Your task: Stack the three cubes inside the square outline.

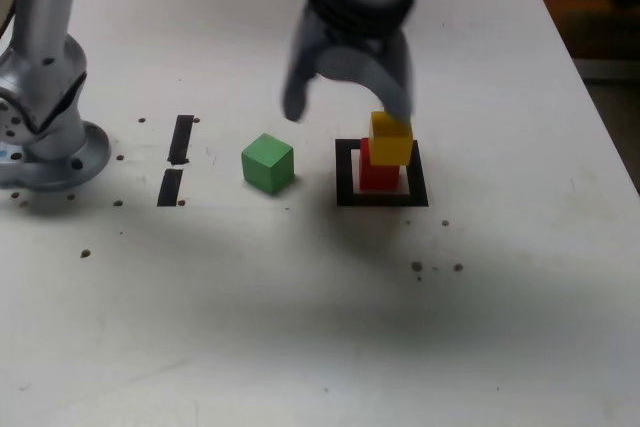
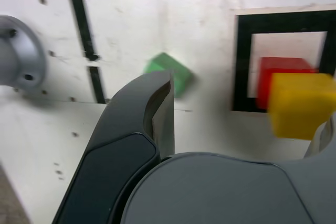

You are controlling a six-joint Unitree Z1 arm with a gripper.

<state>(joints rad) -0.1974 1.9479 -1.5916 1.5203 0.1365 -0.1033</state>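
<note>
I should turn my gripper to match the sides of the green cube [image 1: 268, 164], because the green cube sits crooked to my open fingers. Then I should line it up squarely over the yellow cube [image 1: 391, 130].
The yellow cube [image 1: 391, 140] sits on the red cube [image 1: 378, 175], offset a little toward the exterior view's right. Both stand inside the black square outline [image 1: 346, 172]. The green cube [image 1: 268, 163] lies alone on the white table, left of the outline in the exterior view. My gripper [image 1: 348, 105] hangs open above and just behind the stack, holding nothing; one finger [image 1: 400, 97] ends right over the yellow cube. The wrist view shows the yellow cube [image 2: 302, 103], red cube [image 2: 281, 72], outline [image 2: 242, 66] and green cube [image 2: 176, 72] beyond a dark finger [image 2: 157, 114].
Two short black tape strips [image 1: 181, 137] [image 1: 170, 187] lie left of the green cube in the exterior view. The arm's grey base [image 1: 50, 137] stands at the far left there. Small dark holes dot the table. The table's edge runs down the exterior view's right.
</note>
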